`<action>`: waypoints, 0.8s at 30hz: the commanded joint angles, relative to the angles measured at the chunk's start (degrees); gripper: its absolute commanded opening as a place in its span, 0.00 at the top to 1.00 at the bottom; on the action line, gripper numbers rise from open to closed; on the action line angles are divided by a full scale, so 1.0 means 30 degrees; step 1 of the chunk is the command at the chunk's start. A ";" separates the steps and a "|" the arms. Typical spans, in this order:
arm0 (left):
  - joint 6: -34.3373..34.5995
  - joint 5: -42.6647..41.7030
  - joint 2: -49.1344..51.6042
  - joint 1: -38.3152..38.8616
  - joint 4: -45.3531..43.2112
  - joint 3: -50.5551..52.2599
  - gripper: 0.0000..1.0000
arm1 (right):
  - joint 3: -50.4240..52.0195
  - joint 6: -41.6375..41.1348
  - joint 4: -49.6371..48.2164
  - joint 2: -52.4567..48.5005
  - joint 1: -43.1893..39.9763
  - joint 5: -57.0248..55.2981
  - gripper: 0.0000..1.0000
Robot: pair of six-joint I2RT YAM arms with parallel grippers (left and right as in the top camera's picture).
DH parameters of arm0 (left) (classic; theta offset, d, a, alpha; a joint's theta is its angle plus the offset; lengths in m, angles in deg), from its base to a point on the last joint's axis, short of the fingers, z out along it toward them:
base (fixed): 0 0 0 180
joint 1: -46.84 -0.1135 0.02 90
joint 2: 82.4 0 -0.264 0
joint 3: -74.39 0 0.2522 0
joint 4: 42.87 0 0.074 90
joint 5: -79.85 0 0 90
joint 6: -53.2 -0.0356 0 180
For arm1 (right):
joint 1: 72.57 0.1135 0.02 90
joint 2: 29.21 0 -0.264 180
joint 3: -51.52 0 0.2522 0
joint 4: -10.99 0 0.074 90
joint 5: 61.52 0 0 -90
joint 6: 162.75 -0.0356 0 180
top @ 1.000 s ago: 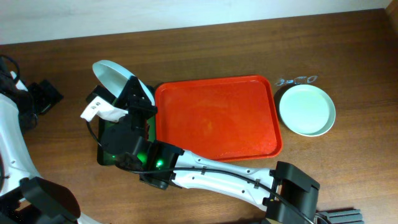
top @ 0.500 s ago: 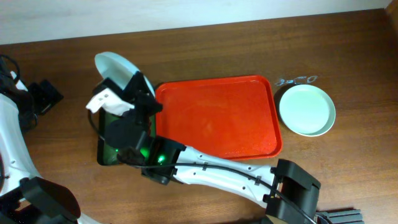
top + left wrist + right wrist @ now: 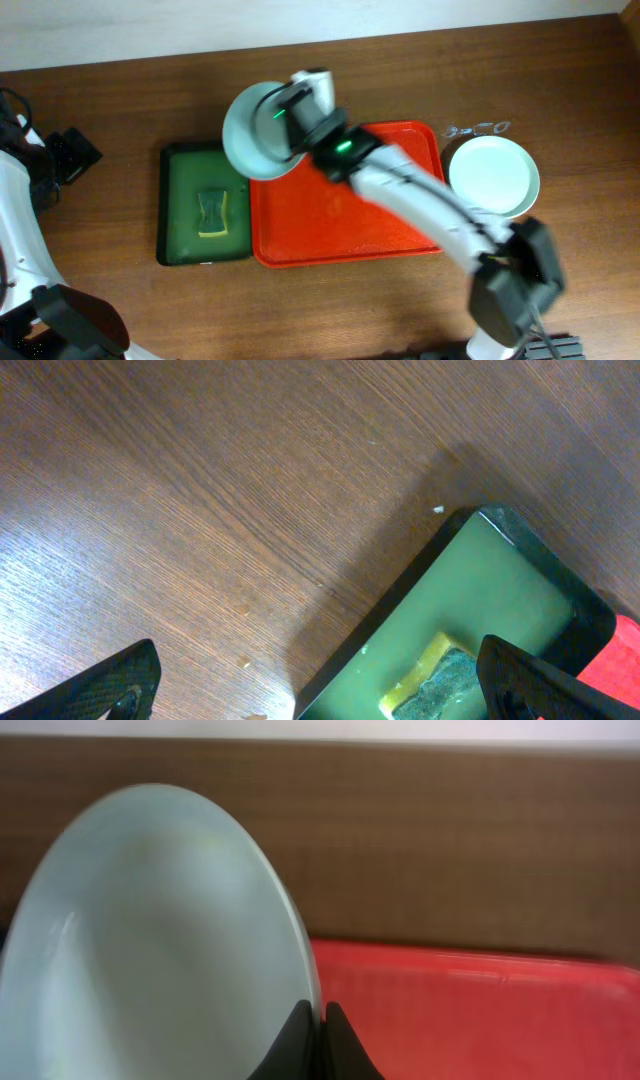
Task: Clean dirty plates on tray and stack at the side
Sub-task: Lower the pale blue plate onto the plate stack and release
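Observation:
My fingers are on the pale blue plate's rim (image 3: pixel 311 978), and the plate (image 3: pixel 494 176) beside the red tray is clear. My right gripper goes on there and lets go on top.
My right gripper (image 3: pixel 285 122) is shut on the rim of a pale blue plate (image 3: pixel 252 135) and holds it tilted in the air over the far left corner of the red tray (image 3: pixel 380 215). In the right wrist view the two fingertips (image 3: pixel 300 1038) pinch the plate's edge (image 3: pixel 160 940), with the red tray (image 3: pixel 480 1015) below. The tray surface is bare. Another pale plate (image 3: pixel 493 176) lies on the table right of the tray; I cannot tell whether others lie under it. My left gripper (image 3: pixel 320 695) is open and empty, well above the wood beside the green tray.
A dark green tray (image 3: pixel 180 215) with a yellow and green sponge (image 3: pixel 212 212) lies left of the red tray; its corner (image 3: pixel 500 575) and the sponge (image 3: pixel 440 685) show in the left wrist view. A small clear object (image 3: pixel 478 129) lies behind the right plate. The left arm (image 3: pixel 20 225) stands at the left edge.
The right arm has swung right with the plate, from over the green tray to the red tray's far left corner. The green tray and sponge are now uncovered.

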 commanded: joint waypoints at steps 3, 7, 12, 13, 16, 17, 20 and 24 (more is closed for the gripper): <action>0.0189 -0.0117 -0.0291 -0.0029 0.0015 -0.0270 0.01 | -0.0117 -0.1151 0.5778 0.4277 -0.7956 0.6739 0.96; 0.0189 -0.0117 -0.0291 -0.0029 0.0015 -0.0270 0.01 | -0.0036 -0.0007 1.0907 0.3825 -1.5606 0.6710 0.96; 0.0189 -0.0117 -0.0291 -0.0029 0.0015 -0.0270 0.01 | 0.1945 0.0073 1.1999 0.2361 -2.1405 0.6717 0.96; 0.0189 -0.0117 -0.0291 -0.0029 0.0015 -0.0270 0.01 | 0.2637 0.0080 1.1686 0.2171 -2.1952 0.6717 0.96; 0.0189 -0.0117 -0.0291 -0.0029 0.0015 -0.0270 0.01 | 0.4488 0.0080 0.9952 0.2171 -2.2199 0.6725 0.96; 0.0189 -0.0117 -0.0291 -0.0029 0.0015 -0.0270 0.01 | 0.4881 0.0080 0.9464 0.2171 -2.2119 0.6732 0.96; 0.0189 -0.0117 -0.0291 -0.0029 0.0015 -0.0270 0.01 | 0.5268 0.1035 0.9085 0.2171 -2.1930 0.7045 0.55; 0.0189 -0.0117 -0.0291 -0.0029 0.0007 -0.0270 0.01 | 0.5224 0.3592 1.0222 0.2317 -2.1799 0.8459 0.33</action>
